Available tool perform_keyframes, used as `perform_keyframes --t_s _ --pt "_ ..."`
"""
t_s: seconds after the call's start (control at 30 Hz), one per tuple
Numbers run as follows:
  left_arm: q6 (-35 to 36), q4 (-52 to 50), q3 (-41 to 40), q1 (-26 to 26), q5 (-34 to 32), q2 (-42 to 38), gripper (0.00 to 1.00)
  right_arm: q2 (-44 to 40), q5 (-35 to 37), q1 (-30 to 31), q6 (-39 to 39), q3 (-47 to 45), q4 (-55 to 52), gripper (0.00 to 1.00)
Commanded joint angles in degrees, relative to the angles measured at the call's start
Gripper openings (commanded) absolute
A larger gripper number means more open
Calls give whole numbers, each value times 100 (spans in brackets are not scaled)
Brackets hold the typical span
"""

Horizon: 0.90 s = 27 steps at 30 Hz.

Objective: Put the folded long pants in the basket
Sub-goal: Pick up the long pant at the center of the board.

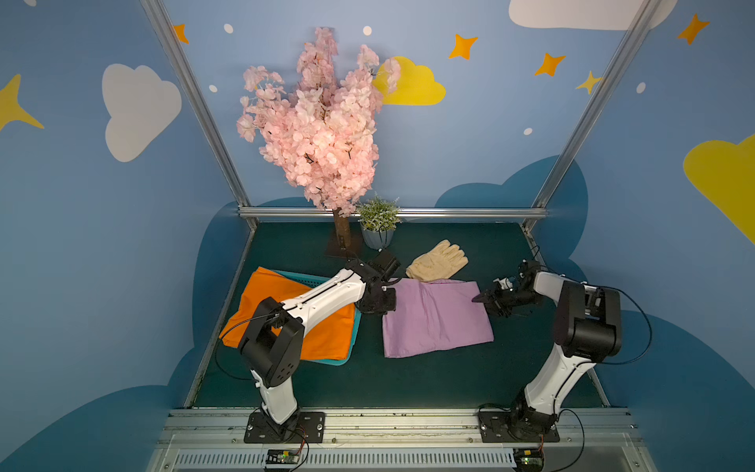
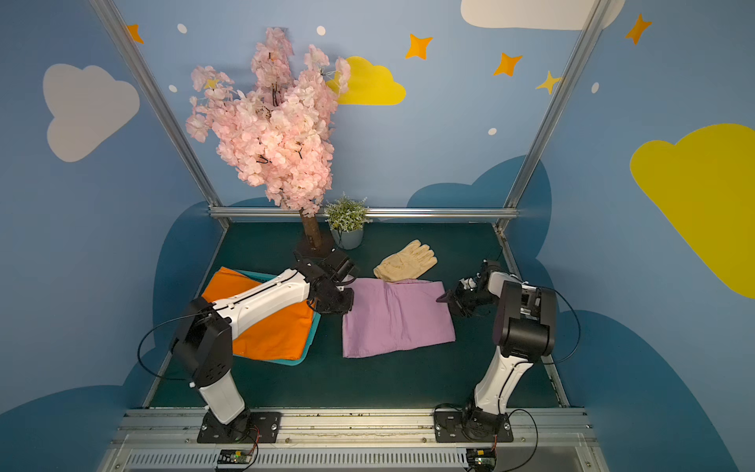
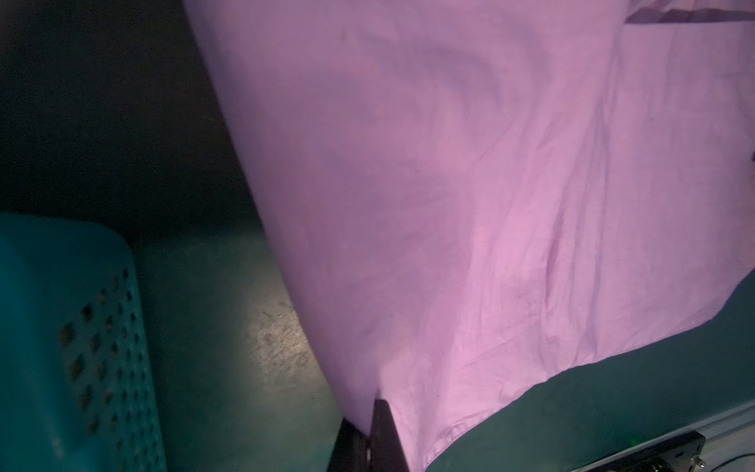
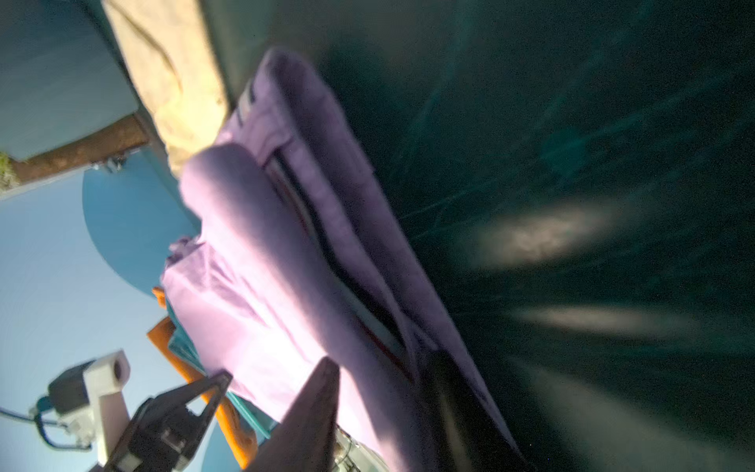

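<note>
The lilac pants are held by my left gripper alone, and their opposite edge (image 1: 479, 290) is loose in my open right gripper, so my left gripper should pull them over the teal basket (image 1: 322, 324).
The lilac folded long pants (image 1: 437, 318) (image 2: 398, 318) lie flat on the green table between my two arms. My left gripper (image 1: 386, 306) (image 3: 374, 425) is shut on their left edge, and the cloth (image 3: 449, 184) rises from the pinched jaws. At the opposite edge, my right gripper (image 1: 479, 298) (image 4: 386, 363) stands open with the folded lilac edge (image 4: 253, 265) between its spread fingers. The teal basket (image 1: 354, 327) (image 3: 61, 327) sits at the left under my left arm. Orange folded pants (image 1: 327, 335) (image 2: 278, 335) lie on top of it and overhang its rim.
A cream glove lies just behind the lilac pants, touching their far edge. A pink blossom tree (image 1: 341, 235) and a small potted plant (image 1: 378, 233) stand at the back of the table. Metal frame rails border the table.
</note>
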Motion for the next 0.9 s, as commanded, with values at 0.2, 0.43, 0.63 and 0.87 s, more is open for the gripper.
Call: perform_keyframes --t_s 0.2,0.43,0.63,0.87 --pt "256 -562 943 88 330 -212 2 -527 277 36 22 -414 92 58" --pt "130 -646 1468 101 992 -451 2 -1323 87 -102 263 -1188 1072 64" --pt "176 -906 1634 189 669 -519 2 -1679 141 -33 301 -1499 1393 65" --pt "225 -971 1668 387 718 -487 2 -2079 -144 84 556 -1914 1386 65"
